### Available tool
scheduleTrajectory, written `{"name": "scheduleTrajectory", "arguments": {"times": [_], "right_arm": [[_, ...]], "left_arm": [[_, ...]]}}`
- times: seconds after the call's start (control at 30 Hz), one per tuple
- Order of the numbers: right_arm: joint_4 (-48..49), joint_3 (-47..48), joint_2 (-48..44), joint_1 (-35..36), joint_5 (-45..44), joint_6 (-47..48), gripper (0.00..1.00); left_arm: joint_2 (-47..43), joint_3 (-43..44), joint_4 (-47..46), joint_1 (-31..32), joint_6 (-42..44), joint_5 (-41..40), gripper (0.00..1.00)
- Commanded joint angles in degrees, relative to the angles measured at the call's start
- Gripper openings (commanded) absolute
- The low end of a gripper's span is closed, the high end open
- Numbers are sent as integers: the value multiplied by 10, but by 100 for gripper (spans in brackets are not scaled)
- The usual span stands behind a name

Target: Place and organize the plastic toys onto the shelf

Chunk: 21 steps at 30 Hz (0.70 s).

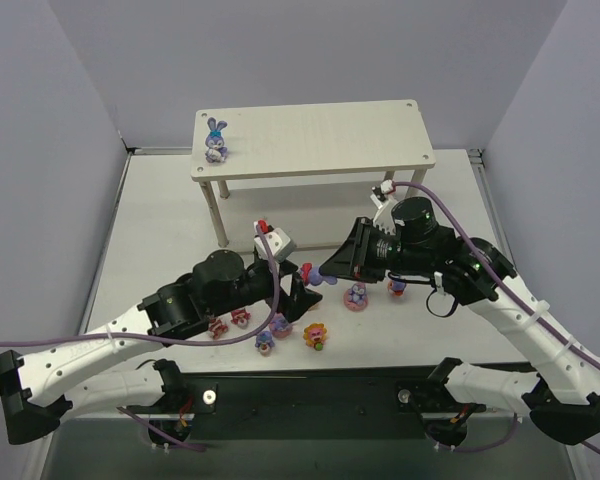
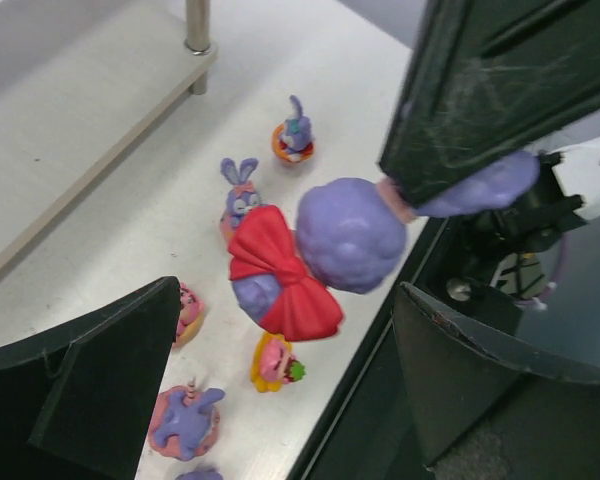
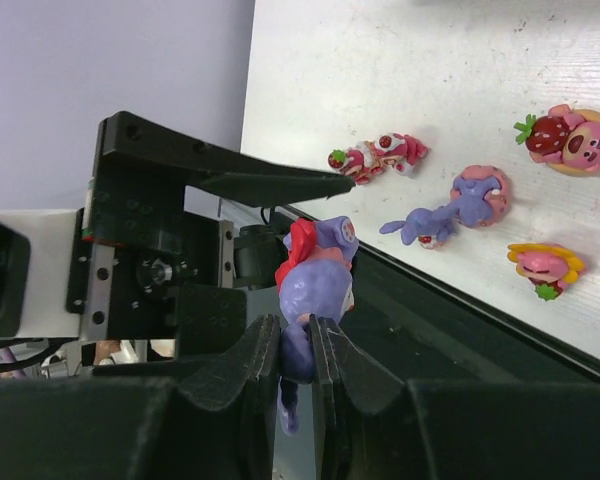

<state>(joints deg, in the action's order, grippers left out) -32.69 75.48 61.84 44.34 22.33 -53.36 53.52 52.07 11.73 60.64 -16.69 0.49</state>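
The purple bunny is held by its ears in my right gripper and its body sticks out. My left gripper should take hold of its head while my right gripper takes a new grip.
My right gripper is shut on the ears of a purple bunny with a red bow and holds it in the air above the table's near edge. My left gripper is open, its jaws wide apart on either side of this bunny, not touching it. One bunny stands on the top board of the pale wooden shelf, at its left end. Several other toys lie on the table near the front: a bunny on a pink base, a yellow-pink piece and red-pink pieces.
The shelf's lower board and one leg show at the top left of the left wrist view. The table's dark front edge runs just below the toys. Both arms meet at the table's middle front.
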Motion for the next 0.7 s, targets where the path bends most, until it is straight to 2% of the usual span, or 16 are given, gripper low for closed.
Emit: {"name": "scheduleTrajectory", "arguments": {"times": [0.0,0.2,0.5,0.6,0.67], "right_arm": [[-5,15,-10,2,10,-33,0],[-9,12,-9,2,12,-39,0],[-13,1,-4,3,11,-54,0],[-13,2,0,2,10,-67,0],[-12,3,-1,2,5,-80,0]], "left_arm": [[11,30,-48,4,57,-65,97],[21,39,-61,4,75,-94,86],[19,30,-69,6,65,-63,54],[17,27,-69,12,66,-66,50],[14,22,-64,13,66,-78,51]]}}
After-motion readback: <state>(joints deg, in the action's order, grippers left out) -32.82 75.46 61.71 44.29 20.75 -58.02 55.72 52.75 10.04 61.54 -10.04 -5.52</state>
